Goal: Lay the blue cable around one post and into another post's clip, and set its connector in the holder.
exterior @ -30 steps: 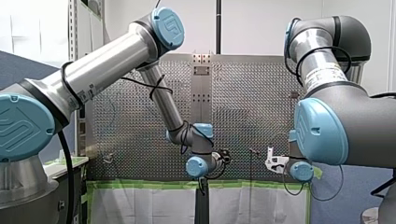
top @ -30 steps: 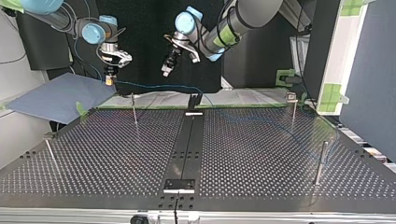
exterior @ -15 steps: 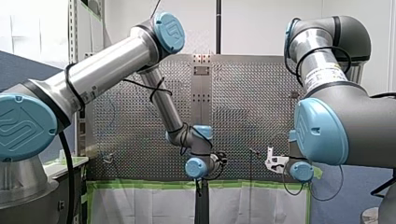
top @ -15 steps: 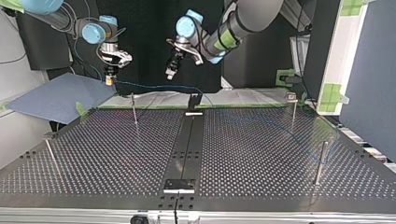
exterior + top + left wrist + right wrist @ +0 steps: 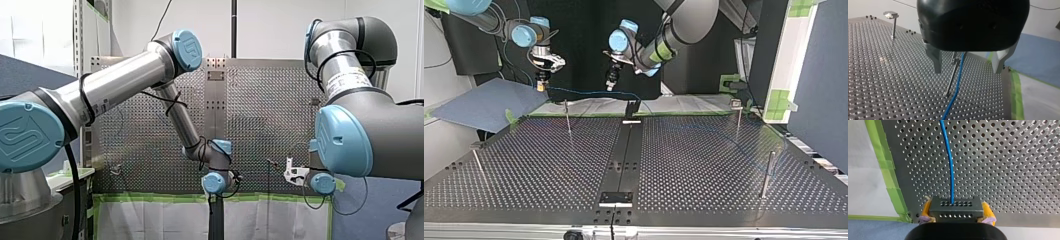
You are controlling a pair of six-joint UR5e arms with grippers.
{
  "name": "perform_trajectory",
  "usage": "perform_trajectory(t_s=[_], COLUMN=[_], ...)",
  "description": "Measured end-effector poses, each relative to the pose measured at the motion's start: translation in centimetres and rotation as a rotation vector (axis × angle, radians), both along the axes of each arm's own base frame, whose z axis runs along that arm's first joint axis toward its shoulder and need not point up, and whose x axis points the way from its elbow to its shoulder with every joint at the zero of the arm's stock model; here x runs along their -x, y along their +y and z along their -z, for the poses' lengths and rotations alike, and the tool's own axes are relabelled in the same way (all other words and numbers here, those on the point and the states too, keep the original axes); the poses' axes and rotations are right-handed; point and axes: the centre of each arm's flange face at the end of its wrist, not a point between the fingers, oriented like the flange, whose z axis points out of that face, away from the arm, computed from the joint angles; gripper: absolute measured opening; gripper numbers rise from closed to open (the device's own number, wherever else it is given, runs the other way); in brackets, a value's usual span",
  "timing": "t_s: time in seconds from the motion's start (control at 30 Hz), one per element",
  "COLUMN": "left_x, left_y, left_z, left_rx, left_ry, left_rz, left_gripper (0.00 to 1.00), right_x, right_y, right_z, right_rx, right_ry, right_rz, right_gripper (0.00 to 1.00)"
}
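Observation:
My gripper will make the blue cable (image 5: 948,151) lean into a gentle bow when I carry it, since it leaves its dark grey connector (image 5: 952,202) in one smooth line.
The blue cable (image 5: 589,92) hangs slack, in a loose curve, above the table's far edge in the top view. Its dark grey connector (image 5: 955,208) sits between the yellow pads (image 5: 926,210) of my right gripper (image 5: 541,85), which is shut on it; the cable (image 5: 950,170) runs away from the connector. My left gripper (image 5: 966,63) is open, and its metal fingers (image 5: 935,60) straddle the cable (image 5: 958,80) without touching it. A thin post (image 5: 951,77) stands just below, beside the cable. In the top view my left gripper (image 5: 611,83) points down just above the cable.
More thin posts stand on the perforated table (image 5: 684,165): one below the cable (image 5: 567,117), two at the top view's right (image 5: 738,117) (image 5: 768,172), one at its left (image 5: 478,162). A black holder (image 5: 631,107) sits at the far middle. Green tape (image 5: 890,180) lines the table's edge.
My left gripper has come down and turned to point straight at the cable, shifting slightly toward the top view's right. My right gripper and the connector have not moved.

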Motion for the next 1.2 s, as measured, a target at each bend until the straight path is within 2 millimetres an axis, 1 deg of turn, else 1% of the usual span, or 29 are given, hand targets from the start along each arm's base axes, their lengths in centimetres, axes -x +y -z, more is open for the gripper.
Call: perform_trajectory(t_s=[0.17,0.33,0.53,0.8,0.83,0.87,0.9,0.97,1.0,1.03,1.07,1.1,1.17,1.2], left_x=[-1.6,-2.6,-3.1,-3.3,-3.3,-3.3,-3.3,-3.3,-3.3,-3.3,-3.3,-3.3,-3.3,-3.3], left_y=[0.0,0.8,1.6,1.6,1.7,1.7,1.7,1.7,1.7,1.6,1.6,1.6,1.6,1.6], left_z=[-0.7,-0.8,-0.7,-0.7,-0.7,-0.7,-0.7,-0.7,-0.7,-0.7,-0.7,-0.8,-0.7,-0.7], left_rx=[0.002,-0.025,-0.064,-0.069,-0.069,-0.069,-0.069,-0.068,-0.067,-0.067,-0.066,-0.066,-0.066,-0.066], left_ry=[-0.008,-0.008,-0.009,-0.015,-0.015,-0.015,-0.015,-0.015,-0.015,-0.015,-0.015,-0.015,-0.015,-0.015], left_rz=[-0.016,-0.049,-0.077,-0.081,-0.081,-0.082,-0.082,-0.081,-0.081,-0.081,-0.081,-0.080,-0.080,-0.080], left_gripper=[0.98,0.98,0.98,0.98,0.95,0.89,0.89,0.72,0.72,0.61,0.57,0.57,0.31,0.31], right_x=[0.0,0.0,0.0,0.0,0.0,0.0,0.0,0.1,0.1,0.2,0.2,0.2,0.2,0.2], right_y=[0.0,0.0,0.0,0.0,0.0,0.0,0.0,0.0,0.0,0.0,0.0,0.0,0.0,-0.1], right_z=[0.0,0.0,0.0,0.0,0.0,0.0,0.0,0.0,0.0,0.0,0.0,0.0,0.0,0.0], right_rx=[0.000,-0.001,-0.002,-0.002,-0.002,-0.002,-0.002,-0.002,-0.002,-0.003,-0.003,-0.003,-0.003,-0.003], right_ry=[0.001,0.002,0.003,0.003,0.003,0.003,0.003,0.003,0.003,0.003,0.003,0.003,0.003,0.003], right_rz=[0.000,0.000,-0.001,-0.001,0.000,0.000,0.000,0.001,0.002,0.002,0.003,0.003,0.003,0.003], right_gripper=[0.00,0.00,0.00,0.00,0.00,0.00,0.00,0.00,0.00,0.00,0.00,0.00,0.00,0.00])
